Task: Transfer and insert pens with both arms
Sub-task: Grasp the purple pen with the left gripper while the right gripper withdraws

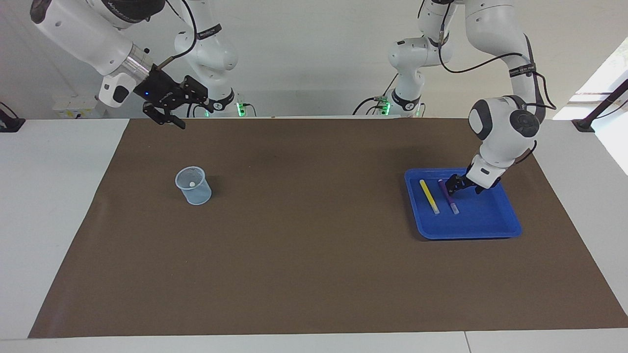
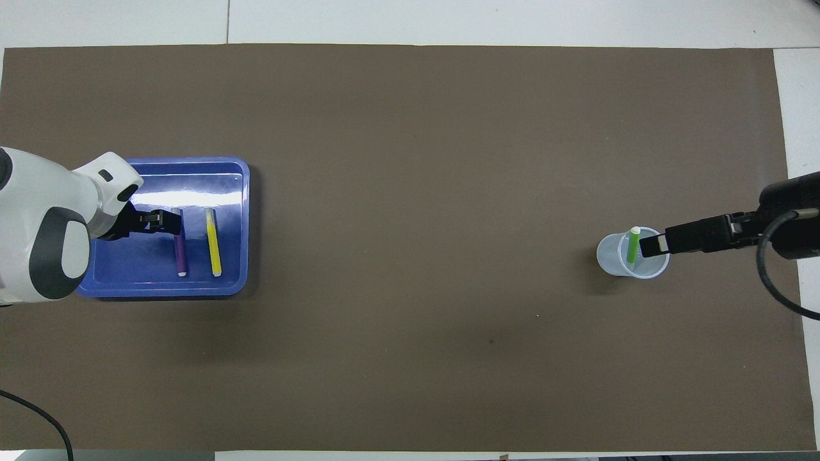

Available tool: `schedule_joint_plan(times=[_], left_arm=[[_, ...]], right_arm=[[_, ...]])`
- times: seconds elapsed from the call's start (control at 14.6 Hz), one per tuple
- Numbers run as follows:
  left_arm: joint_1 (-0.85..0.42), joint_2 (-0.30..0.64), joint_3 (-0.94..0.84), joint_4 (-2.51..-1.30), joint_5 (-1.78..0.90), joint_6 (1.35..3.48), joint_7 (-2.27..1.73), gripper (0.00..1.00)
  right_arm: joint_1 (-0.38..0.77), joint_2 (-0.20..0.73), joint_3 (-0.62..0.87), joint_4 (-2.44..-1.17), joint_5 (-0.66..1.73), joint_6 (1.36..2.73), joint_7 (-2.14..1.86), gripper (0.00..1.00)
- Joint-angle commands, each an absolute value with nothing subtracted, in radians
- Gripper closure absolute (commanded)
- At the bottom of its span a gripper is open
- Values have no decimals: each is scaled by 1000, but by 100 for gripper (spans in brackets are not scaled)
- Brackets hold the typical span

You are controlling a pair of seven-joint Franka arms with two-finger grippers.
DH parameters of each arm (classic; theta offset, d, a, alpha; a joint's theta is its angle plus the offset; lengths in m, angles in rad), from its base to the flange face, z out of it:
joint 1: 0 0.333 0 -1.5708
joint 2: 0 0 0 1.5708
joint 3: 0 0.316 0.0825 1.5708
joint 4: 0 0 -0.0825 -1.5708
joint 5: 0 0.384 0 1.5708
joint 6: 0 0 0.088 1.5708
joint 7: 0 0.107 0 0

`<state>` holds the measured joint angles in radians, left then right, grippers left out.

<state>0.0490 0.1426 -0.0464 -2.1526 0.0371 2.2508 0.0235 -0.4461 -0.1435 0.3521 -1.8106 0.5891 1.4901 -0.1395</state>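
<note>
The purple pen [image 2: 180,256] will come up alone when I lift it and leave the yellow pen lying, because a part of the blue tray [image 2: 197,257] shows between the pens.
The green pen [image 2: 633,246] stands in a clear plastic cup [image 1: 195,189] toward the right arm's end, with only its pale cap [image 1: 193,183] showing in the facing view. My right gripper [image 1: 189,112] is open and empty, raised high over the cup's end of the mat; in the overhead view the right gripper [image 2: 653,246] overlaps the cup's rim. The purple pen [image 1: 449,197] and the yellow pen [image 1: 429,196] lie side by side in a blue tray [image 1: 505,228]. My left gripper [image 1: 451,186] is open, low over the tray, at the purple pen's [image 2: 180,250] end farther from the robots.
A brown mat [image 1: 314,255] covers the table, with a white tabletop strip at each end. The tray [image 2: 243,192] sits toward the left arm's end. The yellow pen [image 2: 213,242] lies just beside the purple one, on the side toward the cup [image 2: 608,256].
</note>
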Motion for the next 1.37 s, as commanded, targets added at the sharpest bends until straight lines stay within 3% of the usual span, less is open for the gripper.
schedule_joint_plan(times=[0.0,0.41,0.69,1.03,1.3], left_arm=[[35,166,-37,-2178,63,2305,32,0],[38,196,-41,-2180,63,2319,23,0],[34,207,-43,-2177,55,2318,23,13],[31,207,-43,-2178,54,2316,14,55],[31,207,-43,-2178,54,2316,11,100]], right_arm=[[-449,-198,357,-1890,698,1522,41,0],[-445,-222,367,-1922,811,1528,181,0],[-381,-222,368,-1925,851,1598,265,0],[-295,-222,368,-1930,856,1666,344,0],[-296,-222,368,-1930,856,1666,344,0]])
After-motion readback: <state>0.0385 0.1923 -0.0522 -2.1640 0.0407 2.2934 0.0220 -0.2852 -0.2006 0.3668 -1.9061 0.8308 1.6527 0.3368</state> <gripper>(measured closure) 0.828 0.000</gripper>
